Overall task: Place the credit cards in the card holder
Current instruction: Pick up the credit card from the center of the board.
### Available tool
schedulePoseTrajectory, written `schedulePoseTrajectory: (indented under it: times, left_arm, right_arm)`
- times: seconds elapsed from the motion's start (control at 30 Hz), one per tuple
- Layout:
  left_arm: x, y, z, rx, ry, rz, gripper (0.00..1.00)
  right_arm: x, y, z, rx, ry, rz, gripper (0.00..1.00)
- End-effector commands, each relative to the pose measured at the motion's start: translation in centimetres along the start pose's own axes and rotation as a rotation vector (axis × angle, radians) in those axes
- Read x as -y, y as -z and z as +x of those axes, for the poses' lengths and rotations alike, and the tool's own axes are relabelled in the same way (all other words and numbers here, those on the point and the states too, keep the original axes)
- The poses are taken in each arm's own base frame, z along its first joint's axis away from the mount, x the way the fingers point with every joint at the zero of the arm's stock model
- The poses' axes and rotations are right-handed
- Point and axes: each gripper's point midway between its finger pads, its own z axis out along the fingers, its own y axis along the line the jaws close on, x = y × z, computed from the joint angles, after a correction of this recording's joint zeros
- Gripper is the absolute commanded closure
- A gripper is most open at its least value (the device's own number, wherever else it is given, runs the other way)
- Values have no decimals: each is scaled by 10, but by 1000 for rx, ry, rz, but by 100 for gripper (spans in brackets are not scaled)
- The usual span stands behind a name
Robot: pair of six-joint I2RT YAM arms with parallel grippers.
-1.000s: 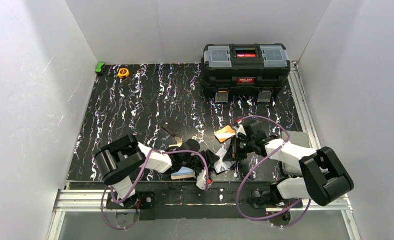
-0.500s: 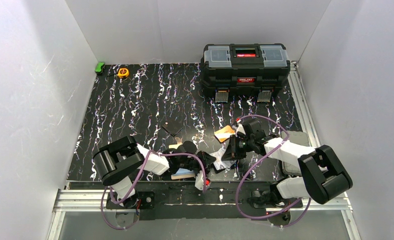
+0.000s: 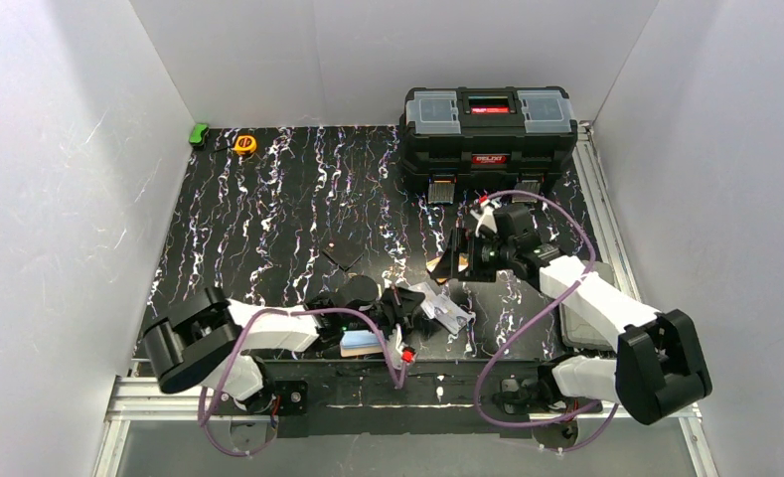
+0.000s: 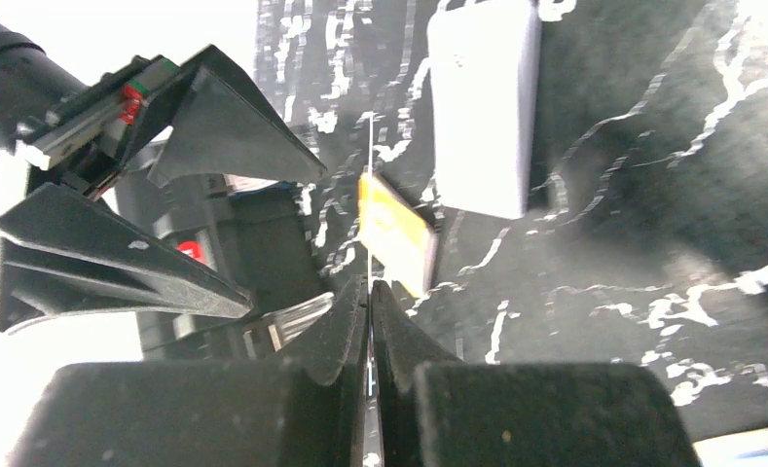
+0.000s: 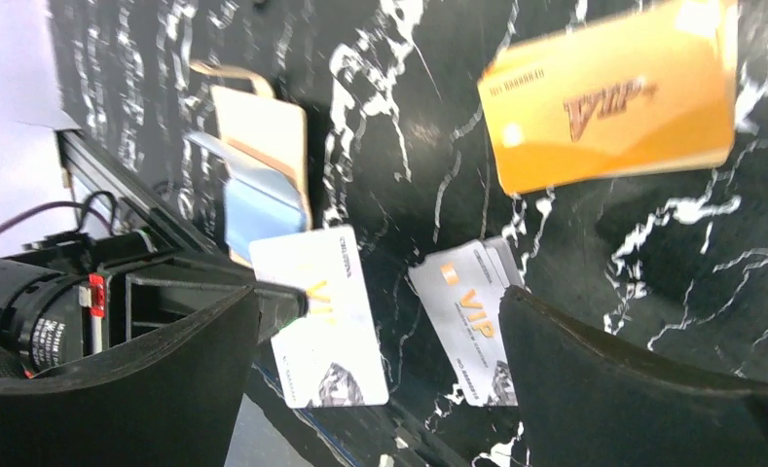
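I can see the silver-white card's far side (image 5: 356, 316) clear of my left gripper, so I should keep moving my right gripper toward that side (image 5: 362, 336) until its fingers close on it.
My left gripper (image 3: 412, 304) is shut on the edge of a silver-white credit card (image 5: 321, 326), which it holds just above the black marbled table; in the left wrist view the card (image 4: 370, 185) shows edge-on between the closed jaws. A second silver-white card (image 5: 472, 321) lies flat beside it. The orange-yellow card (image 5: 608, 97) lies further off, and it also shows past the fingertips as the orange card (image 4: 394, 233). The cream card holder (image 5: 258, 126) lies by the near edge with a light blue card (image 5: 258, 209) on it. My right gripper (image 5: 380, 292) hangs open and empty above the cards.
A big black toolbox (image 3: 487, 129) stands at the back right. A yellow tape measure (image 3: 244, 144) and a small green object (image 3: 200, 132) sit in the far left corner. White walls enclose the table. Purple cables loop from both arms near the front edge.
The right gripper has opened, let go of the silver-white card and pulled back toward the toolbox. The left gripper has shut on that card, and the left arm has drawn back to the left and up.
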Motion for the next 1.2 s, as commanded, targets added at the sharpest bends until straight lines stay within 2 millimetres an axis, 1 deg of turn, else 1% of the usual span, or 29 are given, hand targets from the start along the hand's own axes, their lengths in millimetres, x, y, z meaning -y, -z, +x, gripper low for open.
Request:
schedulePoseTrajectory:
  times: [0.0,0.03,0.1,0.17,0.2,0.27,0.3,0.33,0.47,0.53,0.63,0.73,0.97,1.1,1.17]
  left_arm:
    - [-42,20,-4,-17,-26,-70,100]
    - [-50,25,-8,-10,-34,-81,100]
    - [-61,35,-15,9,-63,-86,100]
    - [-76,47,-22,23,-95,-118,100]
    - [-81,52,-25,25,-109,-130,100]
    - [-89,61,-30,31,-140,-151,100]
    - [-91,65,-31,31,-155,-157,100]
    - [-93,74,-34,27,-193,-169,100]
    - [-90,81,-35,15,-250,-174,100]
    - [-90,82,-35,8,-265,-180,100]
    - [-97,83,-34,1,-279,-193,100]
    - [-102,82,-34,-3,-291,-200,100]
    - [-106,82,-34,-8,-309,-206,100]
    - [-104,82,-31,-17,-303,-201,100]
    - [-103,81,-30,-23,-298,-198,100]
  right_arm:
    - [-34,24,-40,100,23,-93,2]
    - [-41,26,-50,121,-5,-111,2]
    - [-49,28,-62,125,-46,-148,2]
    - [-60,28,-66,89,-64,-214,2]
    - [-70,27,-66,74,-44,-286,2]
    - [-98,38,-62,59,7,-474,2]
    - [-106,43,-59,64,27,-519,2]
    - [-114,56,-53,69,75,-534,2]
    - [-126,76,-41,82,154,-596,2]
    - [-129,80,-35,62,173,-618,3]
    - [-129,82,-26,29,175,-642,12]
    - [-126,78,-22,2,163,-646,19]
    - [-122,71,-18,-18,146,-647,27]
    - [-127,66,-12,-42,152,-653,29]
    - [-131,64,-8,-54,161,-655,31]
